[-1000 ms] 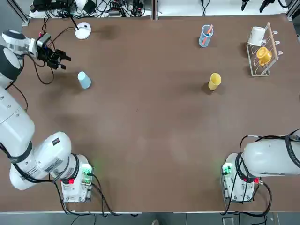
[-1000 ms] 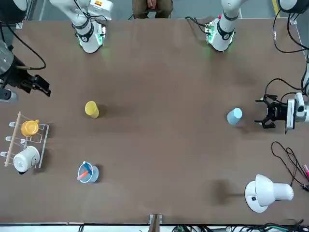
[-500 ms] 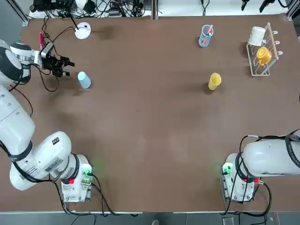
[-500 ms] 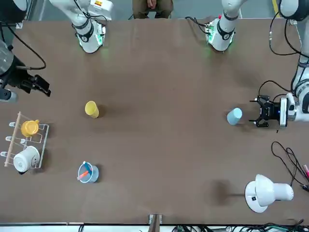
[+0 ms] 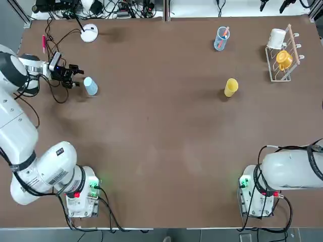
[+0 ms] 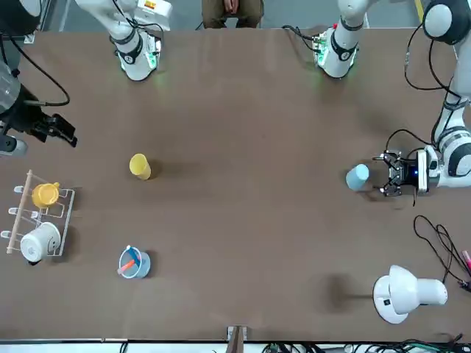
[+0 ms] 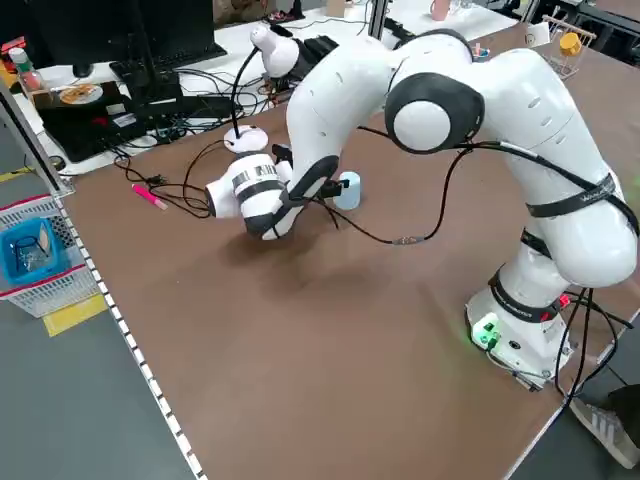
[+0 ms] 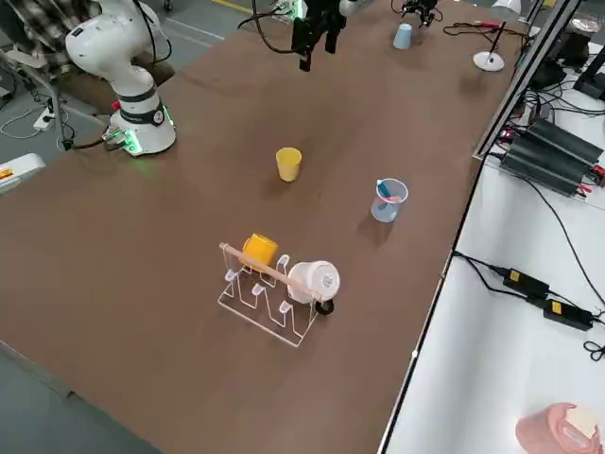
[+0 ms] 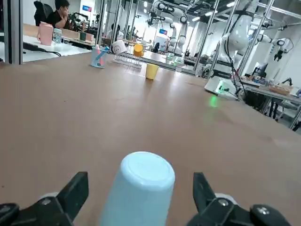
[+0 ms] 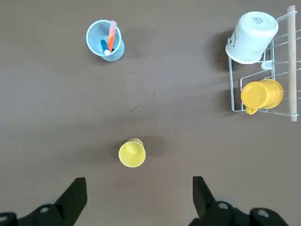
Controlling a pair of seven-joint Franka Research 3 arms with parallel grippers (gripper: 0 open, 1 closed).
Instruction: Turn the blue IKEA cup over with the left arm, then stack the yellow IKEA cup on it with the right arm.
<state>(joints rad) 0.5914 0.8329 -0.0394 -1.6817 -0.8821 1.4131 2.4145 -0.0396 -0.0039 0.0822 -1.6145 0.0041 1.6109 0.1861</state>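
Observation:
The blue IKEA cup (image 6: 358, 177) has its closed end (image 9: 148, 168) facing up, so it should be empty inside when I pick it up and flip it over.
The blue IKEA cup (image 5: 90, 85) (image 6: 358, 176) stands at the table's far left with its closed end up. My left gripper (image 5: 77, 77) (image 6: 384, 176) lies low and level just to its left. It is open, and the cup (image 9: 141, 188) shows between the two fingertips without touching them. The yellow IKEA cup (image 5: 231, 87) (image 6: 140, 166) stands alone at the right middle. My right gripper (image 6: 65, 132) hangs high over the right side, open and holding nothing, with the yellow cup (image 10: 132, 153) below and ahead of it.
A clear blue glass with sticks (image 5: 221, 38) stands at the far side. A rack (image 5: 288, 50) with a white mug and an orange mug is at the far right. A white lamp base (image 5: 89, 33) and cables lie behind the blue cup.
The left gripper has come down and slightly closer to the blue cup and now sits right beside it. Both cups and the right arm have stayed still.

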